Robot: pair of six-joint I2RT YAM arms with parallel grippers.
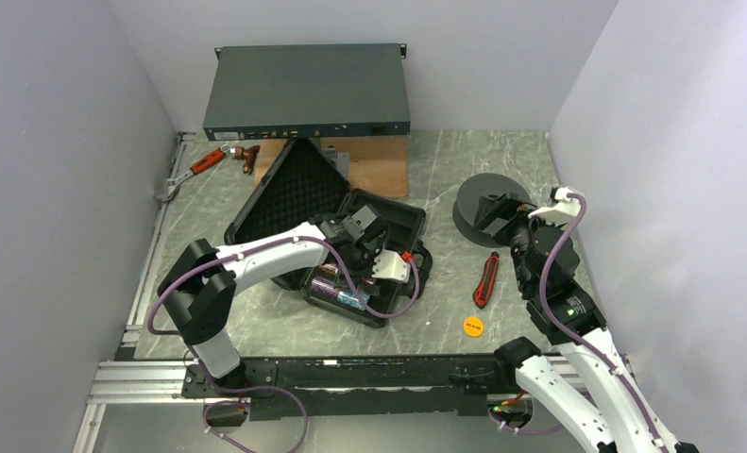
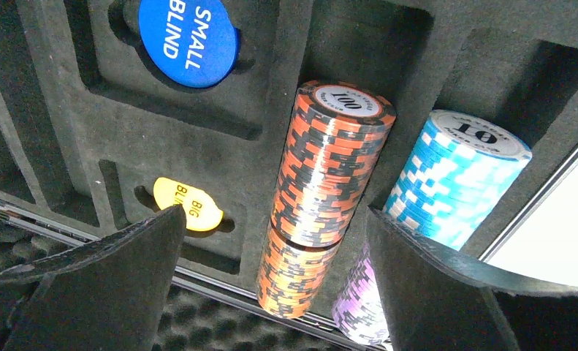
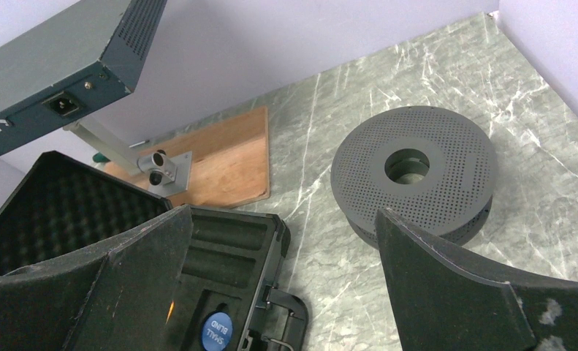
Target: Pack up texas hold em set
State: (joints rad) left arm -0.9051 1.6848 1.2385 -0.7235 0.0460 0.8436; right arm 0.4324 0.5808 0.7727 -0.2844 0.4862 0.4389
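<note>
I should close my right gripper, pushing the end [image 2: 348, 101] facing the case handle along the slot, because a gap separates the brown chip rolls [image 2: 305, 244] under my left gripper.
The black foam-lined case [image 1: 388, 219] lies open mid-table, its lid [image 1: 294, 189] laid back. My left gripper [image 1: 374, 250] hovers over the base, open [image 2: 275, 216], with its jaws wide either side of two orange chip rolls [image 2: 333, 161] and not touching them. A teal roll [image 2: 454, 175] and a purple roll [image 2: 359, 300] sit in the slot beside them. A blue SMALL BLIND disc [image 2: 187, 36] and a yellow BIG BLIND disc [image 2: 191, 205] sit in foam pockets. An orange disc [image 1: 473, 327] lies on the table. My right gripper [image 1: 511, 225] is open and empty [image 3: 284, 214] right of the case [image 3: 234, 248].
A red-black handled tool [image 1: 485, 279] lies between the case and the right arm. A dark perforated round part [image 3: 417, 168] sits at the right. The grey rack unit [image 1: 308, 90] stands at the back on a stand over a wooden board [image 3: 213, 161]. A red wrench [image 1: 204, 160] lies far left.
</note>
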